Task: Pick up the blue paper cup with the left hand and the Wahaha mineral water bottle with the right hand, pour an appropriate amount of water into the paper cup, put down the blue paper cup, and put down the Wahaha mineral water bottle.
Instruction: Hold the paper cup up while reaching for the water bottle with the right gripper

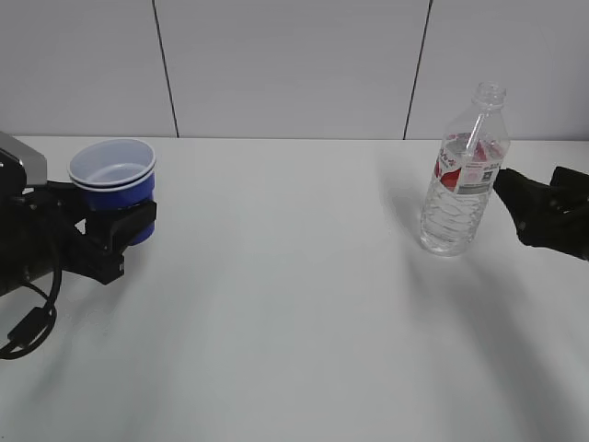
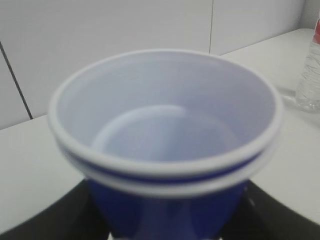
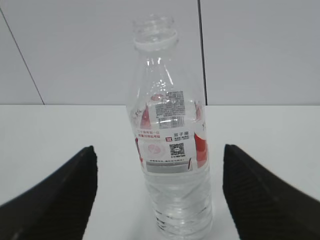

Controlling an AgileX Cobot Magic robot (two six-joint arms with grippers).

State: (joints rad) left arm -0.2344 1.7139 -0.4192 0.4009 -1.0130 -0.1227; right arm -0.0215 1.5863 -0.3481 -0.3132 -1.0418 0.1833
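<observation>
My gripper will make water run out in a thin stream when it tips the bottle neck-down, because the bottle's narrow opening (image 1: 490, 93) is uncapped.
The blue paper cup (image 1: 115, 180) stands upright at the far left with my left gripper (image 1: 121, 226) shut on its lower wall. In the left wrist view the cup (image 2: 165, 125) fills the frame, its white bottom showing, with a black finger (image 2: 45, 222) on either side. Upright at the right stands the capless Wahaha mineral water bottle (image 1: 463, 175), with clear water (image 1: 449, 226) in its lower part. My right gripper (image 1: 515, 204) is open just right of the bottle, not touching it. In the right wrist view the bottle (image 3: 172, 150) stands ahead, between the spread fingers (image 3: 60, 195).
A white table (image 1: 294, 304) carries both things, with a pale panelled wall (image 1: 294, 64) behind it. The left arm's black cable (image 1: 28, 322) loops over the table's left edge. A broad bare stretch of table lies between cup and bottle.
</observation>
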